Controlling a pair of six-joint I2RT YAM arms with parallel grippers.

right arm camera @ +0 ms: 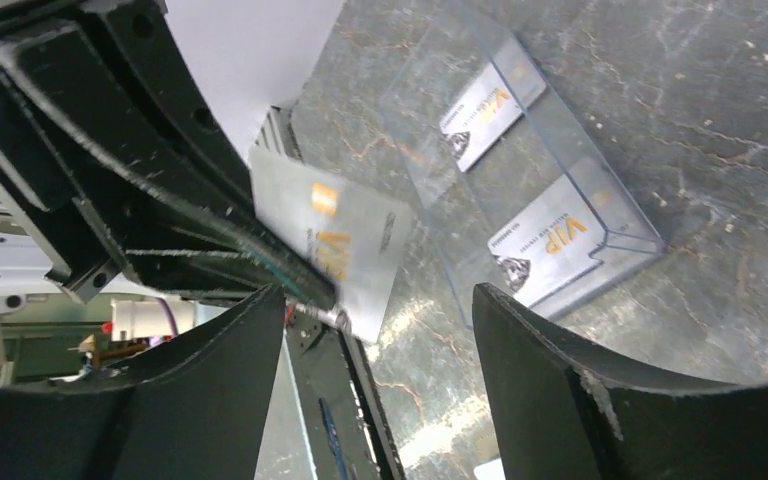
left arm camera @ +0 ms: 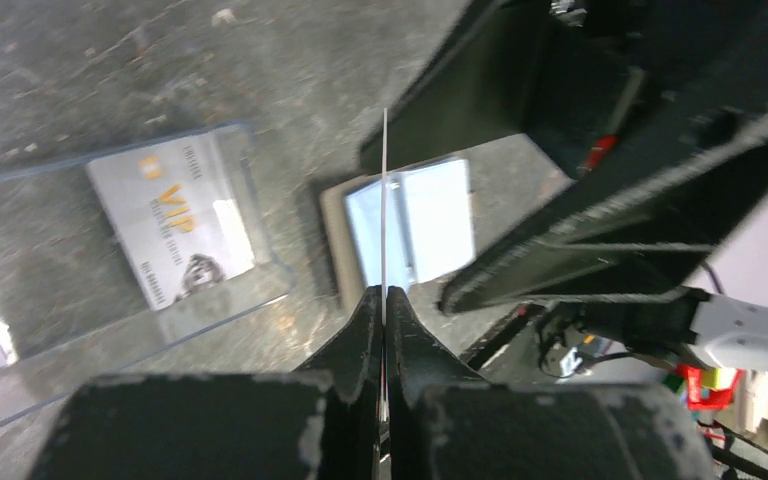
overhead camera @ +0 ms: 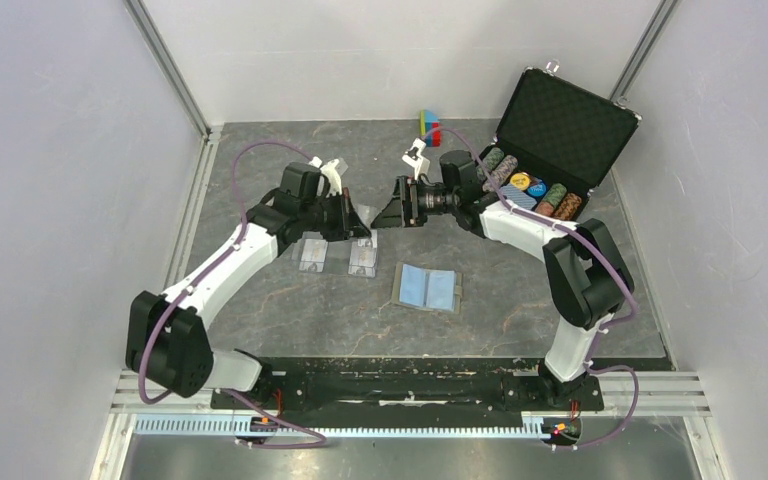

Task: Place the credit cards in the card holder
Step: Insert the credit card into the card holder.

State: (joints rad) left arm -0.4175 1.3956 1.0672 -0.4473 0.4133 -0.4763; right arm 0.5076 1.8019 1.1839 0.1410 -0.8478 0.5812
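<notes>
My right gripper should first take the card's opposite edge (right arm camera: 395,272), because my left gripper is holding the credit card by the edge (right arm camera: 263,185) that has to go into the card holder.
My left gripper (left arm camera: 385,295) is shut on a pale credit card (left arm camera: 385,190), which shows edge-on as a thin line in the left wrist view. The right wrist view shows that card's face (right arm camera: 350,250) with gold VIP print, pinched by the left fingers (right arm camera: 210,225). My right gripper (right arm camera: 380,320) is open just in front of the card, touching nothing. Both grippers meet above the table, left (overhead camera: 358,220) and right (overhead camera: 393,207). The card holder (overhead camera: 427,288) lies open and flat with its light blue lining up, nearer than the grippers. Two more credit cards (right arm camera: 545,245) (right arm camera: 488,102) lie in a clear case.
The clear plastic case (overhead camera: 338,258) lies open under the left gripper. A black chip briefcase (overhead camera: 555,150) stands open at the back right, full of chips. A small coloured block (overhead camera: 429,126) sits by the back wall. Grey walls close in the table on three sides.
</notes>
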